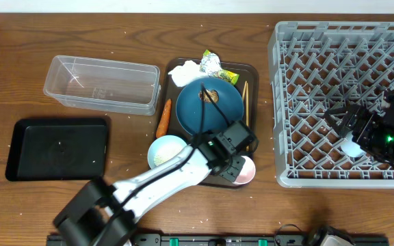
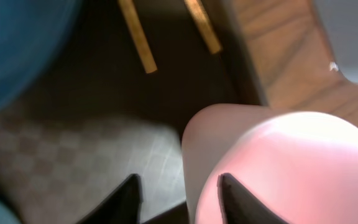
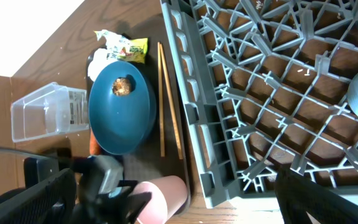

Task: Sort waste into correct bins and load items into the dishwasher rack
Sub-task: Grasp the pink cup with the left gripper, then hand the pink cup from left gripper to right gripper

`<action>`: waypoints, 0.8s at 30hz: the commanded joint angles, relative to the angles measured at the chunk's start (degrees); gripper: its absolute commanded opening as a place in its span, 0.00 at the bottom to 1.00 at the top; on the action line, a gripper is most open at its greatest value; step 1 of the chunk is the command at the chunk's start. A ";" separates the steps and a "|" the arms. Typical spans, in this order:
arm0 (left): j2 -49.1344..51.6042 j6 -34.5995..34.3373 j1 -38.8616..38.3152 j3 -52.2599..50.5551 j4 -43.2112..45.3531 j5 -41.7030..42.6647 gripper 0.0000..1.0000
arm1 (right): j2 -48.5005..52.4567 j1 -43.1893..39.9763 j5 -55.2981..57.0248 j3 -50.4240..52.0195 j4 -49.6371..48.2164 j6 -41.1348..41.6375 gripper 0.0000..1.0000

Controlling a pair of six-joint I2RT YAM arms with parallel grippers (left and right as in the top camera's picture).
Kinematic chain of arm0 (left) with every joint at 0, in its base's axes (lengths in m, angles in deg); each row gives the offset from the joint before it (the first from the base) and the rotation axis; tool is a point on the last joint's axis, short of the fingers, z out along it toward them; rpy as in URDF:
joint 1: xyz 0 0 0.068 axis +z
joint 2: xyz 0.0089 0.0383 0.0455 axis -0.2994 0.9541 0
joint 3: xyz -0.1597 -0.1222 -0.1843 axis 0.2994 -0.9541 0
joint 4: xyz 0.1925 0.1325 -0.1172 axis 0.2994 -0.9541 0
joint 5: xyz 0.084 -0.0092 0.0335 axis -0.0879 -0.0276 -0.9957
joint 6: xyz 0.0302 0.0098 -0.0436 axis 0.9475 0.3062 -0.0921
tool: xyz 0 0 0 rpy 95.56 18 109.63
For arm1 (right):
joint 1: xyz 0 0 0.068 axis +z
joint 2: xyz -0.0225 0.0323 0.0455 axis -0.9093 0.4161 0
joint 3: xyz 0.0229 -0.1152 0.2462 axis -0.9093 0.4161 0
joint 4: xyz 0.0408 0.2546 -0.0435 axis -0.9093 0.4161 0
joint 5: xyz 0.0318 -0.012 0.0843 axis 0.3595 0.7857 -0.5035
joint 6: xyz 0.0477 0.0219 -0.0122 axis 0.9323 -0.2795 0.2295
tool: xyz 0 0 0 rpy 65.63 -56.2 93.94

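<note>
The grey rack lies under my right gripper while my left gripper straddles the pink cup's rim (image 1: 245,171), so next I pass the cup base-first (image 3: 178,186) to my right gripper.
My left gripper (image 1: 237,164) is at the pink cup (image 1: 245,171) on the front right corner of the brown serving tray (image 1: 252,68). In the left wrist view its fingers (image 2: 179,194) are spread, one inside the pink cup (image 2: 291,162) and one outside its wall. The dark blue plate (image 1: 208,106) holds a brown food lump (image 1: 209,95). Tissue (image 1: 186,72), wrapper (image 1: 218,67), carrot (image 1: 163,117), chopsticks (image 1: 245,102) and a pale bowl (image 1: 166,152) are on the tray. My right gripper (image 1: 342,121) is open and empty over the grey rack (image 1: 299,102), beside a small cup (image 1: 352,145) in it.
The clear tub (image 1: 101,83) stands left of the serving tray. The black tray (image 1: 59,148) lies at the front left. White grains are scattered over the wooden table. The rack fills the right side and its wall stands close to the pink cup (image 3: 166,194).
</note>
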 commanded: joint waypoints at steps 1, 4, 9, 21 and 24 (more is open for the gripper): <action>1.86 0.02 -0.04 -0.20 0.55 0.85 0.19 | 0.00 0.26 -0.24 -0.94 0.11 -0.87 0.95; 1.01 0.00 1.09 0.98 -0.85 0.87 0.06 | 0.00 0.26 -0.24 -0.94 0.11 -0.92 0.95; -7.21 1.01 5.55 6.10 -9.42 0.92 0.06 | -0.74 0.26 -8.20 -0.94 1.16 -10.25 0.91; -26.84 6.03 23.74 7.15 -1.55 38.34 0.06 | -4.24 12.28 -25.68 -0.94 1.22 -20.15 0.89; -26.47 5.95 25.07 7.15 0.42 44.83 0.06 | -4.24 18.49 -28.83 -0.94 -1.29 -21.51 0.89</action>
